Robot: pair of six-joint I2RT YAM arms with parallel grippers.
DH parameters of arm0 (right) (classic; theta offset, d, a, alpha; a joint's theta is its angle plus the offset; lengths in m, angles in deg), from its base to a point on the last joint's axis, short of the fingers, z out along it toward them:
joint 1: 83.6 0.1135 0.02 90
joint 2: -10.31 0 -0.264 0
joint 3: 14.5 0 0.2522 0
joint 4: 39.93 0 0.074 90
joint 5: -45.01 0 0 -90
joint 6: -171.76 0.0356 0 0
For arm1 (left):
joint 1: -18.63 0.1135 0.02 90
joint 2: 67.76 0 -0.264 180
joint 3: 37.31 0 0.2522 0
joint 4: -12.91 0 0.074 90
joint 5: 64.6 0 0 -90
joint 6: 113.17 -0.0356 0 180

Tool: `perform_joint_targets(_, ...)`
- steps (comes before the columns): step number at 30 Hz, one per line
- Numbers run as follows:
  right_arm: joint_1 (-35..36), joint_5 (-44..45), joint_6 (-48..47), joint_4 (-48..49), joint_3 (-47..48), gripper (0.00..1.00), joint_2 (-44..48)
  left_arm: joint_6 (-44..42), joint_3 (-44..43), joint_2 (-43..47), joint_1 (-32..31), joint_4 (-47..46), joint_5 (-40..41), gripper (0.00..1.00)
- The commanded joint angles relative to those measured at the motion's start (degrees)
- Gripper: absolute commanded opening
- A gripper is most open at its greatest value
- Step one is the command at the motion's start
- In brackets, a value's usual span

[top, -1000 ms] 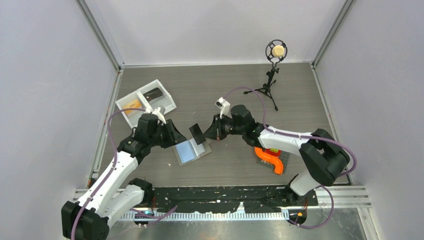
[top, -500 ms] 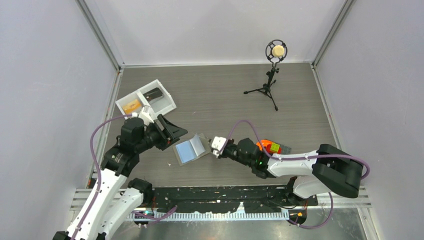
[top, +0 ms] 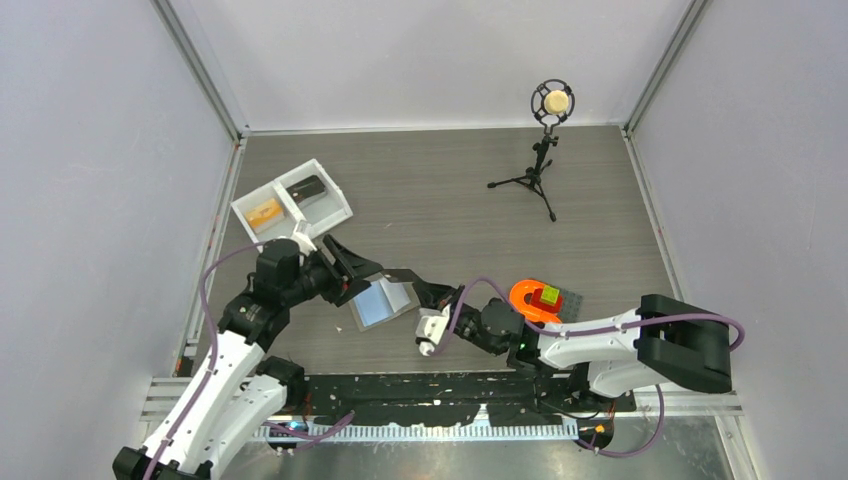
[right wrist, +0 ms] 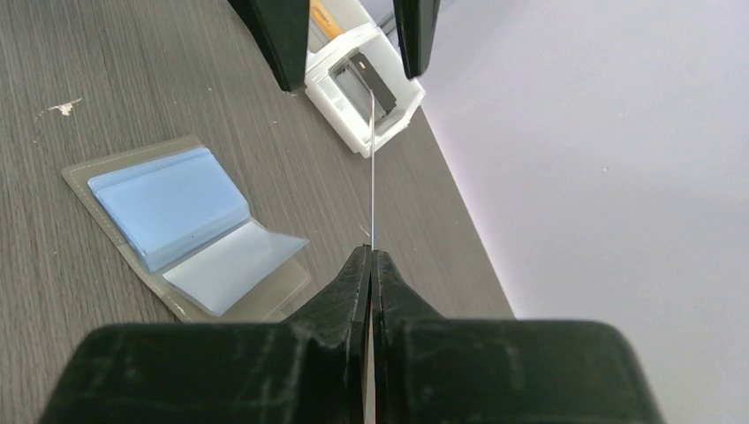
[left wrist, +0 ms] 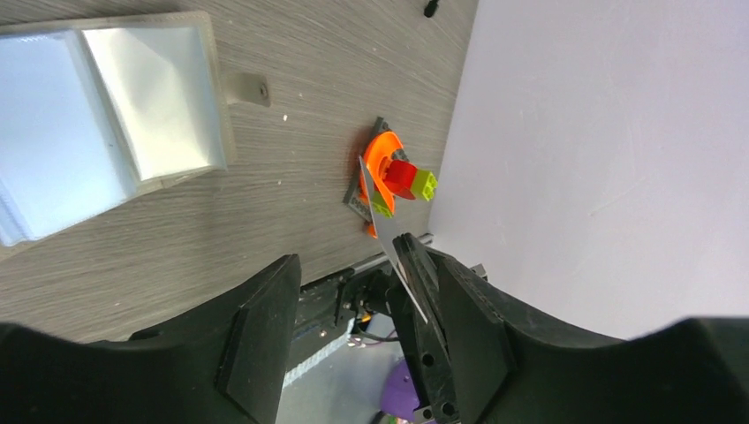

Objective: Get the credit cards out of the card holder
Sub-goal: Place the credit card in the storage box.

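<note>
The white tray [top: 292, 206] is on my left gripper's side and my right gripper is holding the dark credit card, so next my left gripper takes hold of the card's loose end [right wrist: 373, 104].
The card holder [top: 381, 301] lies open on the table, light blue panel up; it also shows in the right wrist view [right wrist: 177, 208] and the left wrist view [left wrist: 97, 132]. My right gripper [top: 430, 296] [right wrist: 372, 254] is shut on a thin dark credit card [right wrist: 373, 168], seen edge-on and held above the table beside the holder. My left gripper [top: 356, 268] [left wrist: 349, 256] is open. The card's free end [left wrist: 389, 237] reaches between its fingers, close against the right finger [left wrist: 459, 309]. An orange card [top: 265, 212] and a dark card [top: 307, 187] lie in the white tray [top: 335, 200].
A microphone on a small tripod [top: 545, 150] stands at the back right. An orange ring with red and green bricks on a grey plate [top: 537, 298] sits near my right arm. The side walls stand close on both sides.
My right arm drew back and dropped low, and now points the dark card toward the left gripper. My left gripper moved right, so its open fingers now sit around the card's end.
</note>
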Motion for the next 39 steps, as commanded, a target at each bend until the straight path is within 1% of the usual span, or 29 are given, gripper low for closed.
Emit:
perform_joint_targets(1, 2.2, 4.3, -4.8, 3.4, 3.1, 0.05, -0.4, 5.8, 4.4, -0.7, 0.3, -12.2, -5.1, 0.57)
perform_joint_targets(4, 3.1, 4.9, -5.8, 2.9, 4.0, 0.05, -1.4, 8.5, 6.9, -1.3, 0.3, -17.0, -6.8, 0.49)
perform_joint_targets(6, 3.4, 5.2, -6.0, 2.1, 4.5, 0.05, -1.8, 8.5, 7.2, -1.2, 0.3, -17.4, -6.9, 0.38)
perform_joint_targets(7, 3.4, 5.2, -6.1, 1.8, 4.8, 0.05, -2.1, 8.3, 7.3, -1.0, 0.3, -17.4, -6.9, 0.31)
perform_joint_targets(10, 3.4, 5.3, -5.8, 1.1, 4.9, 0.05, -2.7, 7.1, 7.4, -0.4, 0.3, -17.4, -6.3, 0.04)
perform_joint_targets(11, 3.4, 5.4, -5.5, 1.1, 4.8, 0.05, -3.0, 6.1, 7.4, -0.5, 0.4, -17.2, -6.0, 0.00)
perform_joint_targets(13, 3.4, 6.2, -3.4, 2.2, 4.1, 0.12, -3.3, 3.2, 7.0, -1.1, 0.6, -16.0, -5.8, 0.00)
perform_joint_targets(14, 3.4, 6.4, -1.7, 4.0, 3.6, 0.27, -3.3, 1.7, 6.9, -1.6, 0.7, -16.4, -6.0, 0.00)
perform_joint_targets(15, 3.4, 6.4, -0.9, 4.9, 2.3, 0.39, -3.0, -0.3, 6.7, -2.3, 0.9, -16.8, -6.4, 0.00)
perform_joint_targets(17, 3.4, 6.6, 2.1, 6.6, 0.5, 0.46, -1.6, -5.0, 6.0, -3.8, 1.3, -16.2, -6.8, 0.00)
perform_joint_targets(19, 3.4, 6.4, 5.7, 5.5, -0.6, 0.49, 1.3, -10.0, 5.5, -4.8, 1.4, -16.0, -6.8, 0.00)
perform_joint_targets(20, 3.3, 5.9, 9.1, 2.3, -0.4, 0.49, 2.6, -12.5, 5.3, -4.9, 1.4, -15.9, -6.6, 0.00)
perform_joint_targets(21, 3.2, 5.4, 12.8, -3.3, 0.0, 0.50, 5.2, -14.9, 5.2, -4.7, 1.4, -15.9, -6.3, 0.00)
perform_joint_targets(22, 2.7, 4.0, 14.8, -6.4, 1.4, 0.51, 6.6, -17.3, 5.2, -4.4, 1.4, -15.9, -5.9, 0.00)
perform_joint_targets(23, 2.2, 3.1, 18.3, -12.5, 2.2, 0.51, 9.1, -19.2, 5.3, -3.8, 1.4, -16.1, -5.3, 0.00)
perform_joint_targets(25, 0.8, -0.4, 23.2, -18.2, 3.9, 0.52, 12.3, -22.2, 6.0, -2.0, 1.4, -17.2, -4.3, 0.00)
perform_joint_targets(28, -3.3, -7.3, 30.1, -22.6, 5.5, 0.52, 16.4, -24.8, 7.2, 0.3, 1.4, -19.8, -3.6, 0.00)
perform_joint_targets(29, -4.4, -9.7, 34.2, -24.3, 5.9, 0.52, 16.9, -25.5, 7.4, 0.7, 1.4, -20.3, -3.6, 0.00)
perform_joint_targets(30, -6.9, -11.1, 36.3, -25.2, 7.2, 0.52, 17.4, -26.4, 7.5, 1.1, 1.4, -20.7, -4.0, 0.00)
perform_joint_targets(31, -8.3, -15.0, 40.9, -27.3, 7.9, 0.51, 17.4, -26.9, 7.6, 1.4, 1.4, -21.4, -4.7, 0.00)
perform_joint_targets(32, -11.2, -17.3, 43.2, -28.4, 9.8, 0.51, 16.9, -27.3, 7.7, 1.6, 1.4, -22.2, -5.6, 0.00)
perform_joint_targets(33, -12.6, -22.1, 48.3, -30.5, 10.9, 0.50, 16.4, -27.7, 7.8, 1.5, 1.4, -23.3, -6.8, 0.00)
perform_joint_targets(34, -15.5, -24.3, 51.0, -31.4, 12.9, 0.49, 15.2, -28.0, 7.7, 1.4, 1.4, -23.7, -7.9, 0.00)
perform_joint_targets(35, -16.9, -28.8, 56.6, -32.5, 13.8, 0.49, 14.4, -28.4, 7.6, 1.3, 1.4, -24.3, -8.9, 0.00)
perform_joint_targets(36, -19.9, -31.1, 60.1, -33.2, 15.8, 0.50, 12.1, -28.8, 7.5, 1.2, 1.4, -24.9, -9.8, 0.00)
perform_joint_targets(37, -21.7, -36.9, 66.5, -33.9, 17.1, 0.50, 10.5, -29.0, 7.6, 1.1, 1.4, -26.0, -10.9, 0.00)
perform_joint_targets(38, -24.9, -40.3, 69.3, -33.3, 18.6, 0.51, 7.2, -28.9, 8.2, 0.9, 1.4, -28.1, -12.0, 0.00)
perform_joint_targets(39, -26.1, -45.5, 75.2, -29.2, 18.8, 0.51, 5.8, -28.4, 8.7, 0.6, 1.4, -30.0, -13.1, 0.00)
